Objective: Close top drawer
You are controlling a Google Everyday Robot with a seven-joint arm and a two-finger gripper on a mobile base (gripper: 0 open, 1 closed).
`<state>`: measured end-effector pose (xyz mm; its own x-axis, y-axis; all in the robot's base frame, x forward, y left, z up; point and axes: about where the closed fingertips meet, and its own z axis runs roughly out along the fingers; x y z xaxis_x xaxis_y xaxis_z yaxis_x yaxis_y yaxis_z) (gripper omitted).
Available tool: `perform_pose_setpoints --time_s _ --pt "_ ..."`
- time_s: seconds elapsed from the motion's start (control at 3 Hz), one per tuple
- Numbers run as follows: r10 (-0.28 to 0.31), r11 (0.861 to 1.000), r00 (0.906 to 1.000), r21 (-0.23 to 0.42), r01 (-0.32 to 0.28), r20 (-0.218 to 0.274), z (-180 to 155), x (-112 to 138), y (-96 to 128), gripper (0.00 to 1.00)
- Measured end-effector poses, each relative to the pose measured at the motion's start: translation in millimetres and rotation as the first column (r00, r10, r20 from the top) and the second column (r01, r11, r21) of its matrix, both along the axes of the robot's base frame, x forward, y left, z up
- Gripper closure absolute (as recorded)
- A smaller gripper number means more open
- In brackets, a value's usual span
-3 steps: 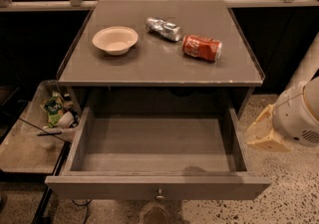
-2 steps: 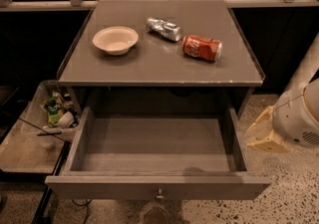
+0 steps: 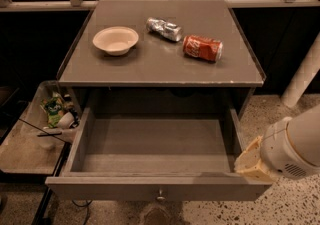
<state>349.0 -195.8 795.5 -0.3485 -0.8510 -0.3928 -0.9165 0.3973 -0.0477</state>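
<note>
I should keep moving my gripper around the front panel [image 3: 215,187] until it can push inward, because the top drawer's empty box [image 3: 155,147] has a clear way into the cabinet.
The top drawer [image 3: 150,189] is pulled far out of the grey-brown cabinet and its shallow box is empty. Its flat front panel faces me along the bottom of the view, with a small round metal knob [image 3: 160,195] at centre. My arm's white segment [image 3: 295,151] hangs at the right, beside the drawer's front right corner. A dim shape shows just below the knob at the bottom edge; most of it is cut off.
On the cabinet top [image 3: 160,64] stand a white bowl [image 3: 115,40], a crushed silver can [image 3: 164,29] and a red soda can [image 3: 202,48] on its side. A low tray with clutter [image 3: 52,114] sits at the left. A white post [image 3: 302,81] stands at the right.
The arm's white segment has moved down and a little left, toward the drawer's front right corner. The drawer is as far open as before.
</note>
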Motion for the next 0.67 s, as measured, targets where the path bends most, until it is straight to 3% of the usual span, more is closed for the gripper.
perform_pose_setpoints --time_s 0.67 --pt "-0.019 0.994 0.9997 0.112 0.017 0.014 -73.8 -17.0 21.0 1.00"
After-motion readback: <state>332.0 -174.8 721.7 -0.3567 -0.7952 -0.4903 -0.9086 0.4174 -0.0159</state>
